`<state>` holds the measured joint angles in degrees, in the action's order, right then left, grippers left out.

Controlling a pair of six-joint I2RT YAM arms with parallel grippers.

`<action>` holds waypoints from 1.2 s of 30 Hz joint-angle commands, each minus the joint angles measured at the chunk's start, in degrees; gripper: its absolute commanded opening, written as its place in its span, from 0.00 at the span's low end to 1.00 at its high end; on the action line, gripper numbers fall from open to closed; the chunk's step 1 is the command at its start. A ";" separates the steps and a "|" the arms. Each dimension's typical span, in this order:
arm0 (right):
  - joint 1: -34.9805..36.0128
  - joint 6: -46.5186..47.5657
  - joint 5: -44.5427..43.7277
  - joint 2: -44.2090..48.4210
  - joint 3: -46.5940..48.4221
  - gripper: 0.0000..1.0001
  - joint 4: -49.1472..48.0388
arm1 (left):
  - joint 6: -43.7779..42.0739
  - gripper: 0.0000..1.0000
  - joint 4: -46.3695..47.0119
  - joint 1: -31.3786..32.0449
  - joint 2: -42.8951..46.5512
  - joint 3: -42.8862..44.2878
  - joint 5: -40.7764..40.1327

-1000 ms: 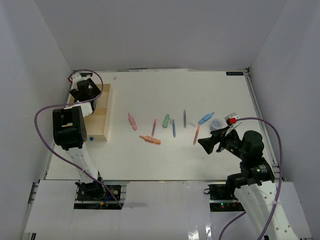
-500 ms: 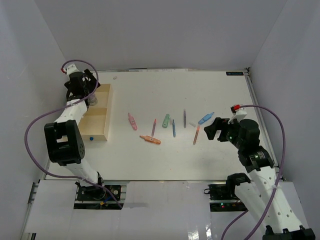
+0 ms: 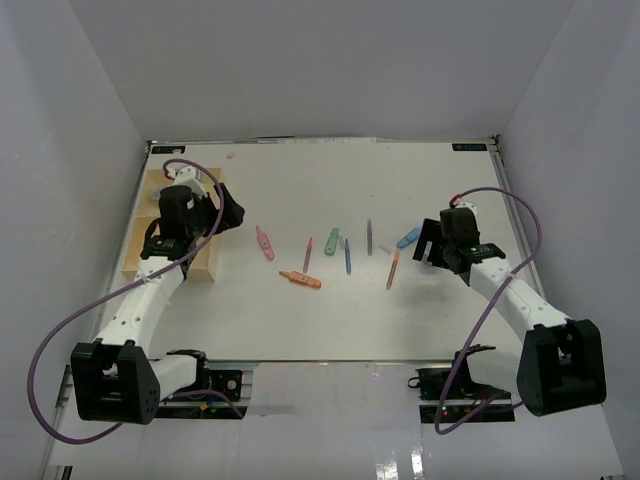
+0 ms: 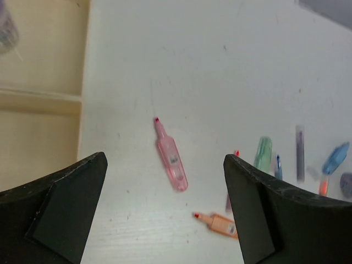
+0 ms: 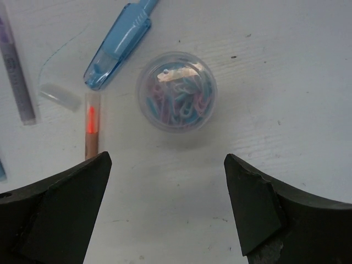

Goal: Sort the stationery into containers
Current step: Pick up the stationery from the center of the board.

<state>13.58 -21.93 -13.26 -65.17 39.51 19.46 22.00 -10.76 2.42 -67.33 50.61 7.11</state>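
My right gripper should carry the round pot of clips [image 5: 176, 92] to beside the orange marker for my left gripper, because the pot is too far away for my left gripper to reach.
Several small pens and markers lie mid-table: pink marker [image 3: 265, 242], orange marker [image 3: 300, 279], green marker [image 3: 332, 241], dark grey pen [image 3: 369, 237], blue marker [image 3: 410, 237]. My left gripper [image 3: 229, 212] is open and empty at the cream tray's [image 3: 140, 247] right wall. In its wrist view [image 4: 165, 157] the pink marker [image 4: 171, 162] lies below the jaws. Two round pots [image 4: 6, 30] sit in the tray [image 4: 44, 93]. My right gripper [image 3: 429, 246] is open and empty above a round pot of coloured clips [image 5: 176, 91], which lies just ahead of the jaws in the right wrist view [image 5: 168, 155].
A thin blue pen [image 3: 347, 256], a reddish pen [image 3: 308, 254] and an orange pencil [image 3: 393, 268] lie among the markers. A small clear cap [image 5: 58, 95] lies beside the blue marker [image 5: 118, 45]. White walls close in the table on three sides.
My left gripper left the tray's far end and swung right, now facing the pens. My right gripper moved forward and down over the pot of clips.
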 commanded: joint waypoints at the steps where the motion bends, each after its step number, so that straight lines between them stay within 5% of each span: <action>1: 0.04 -0.48 -6.34 -4.96 3.82 0.90 -5.48 | -3.45 0.98 -3.39 3.99 5.70 -3.32 0.10; 10: 0.13 1.36 -8.45 -14.19 5.67 0.91 -10.93 | -5.21 0.98 -1.80 7.78 6.60 -8.34 -1.84; 15: 0.04 2.16 -8.10 -16.92 5.49 1.00 -13.74 | -4.95 0.98 -1.98 7.96 5.90 -8.33 -1.58; 27: 0.39 7.68 -5.21 -14.99 5.40 0.49 -14.10 | -4.60 0.98 -2.07 8.13 5.98 -8.07 -0.96; 36: 10.40 18.23 3.84 -9.98 9.35 0.39 -14.02 | -4.42 0.98 -2.16 8.04 6.33 -8.16 -0.70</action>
<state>20.73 -9.43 -13.96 -76.82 44.14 7.60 17.82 -13.37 10.26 -61.73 42.48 6.22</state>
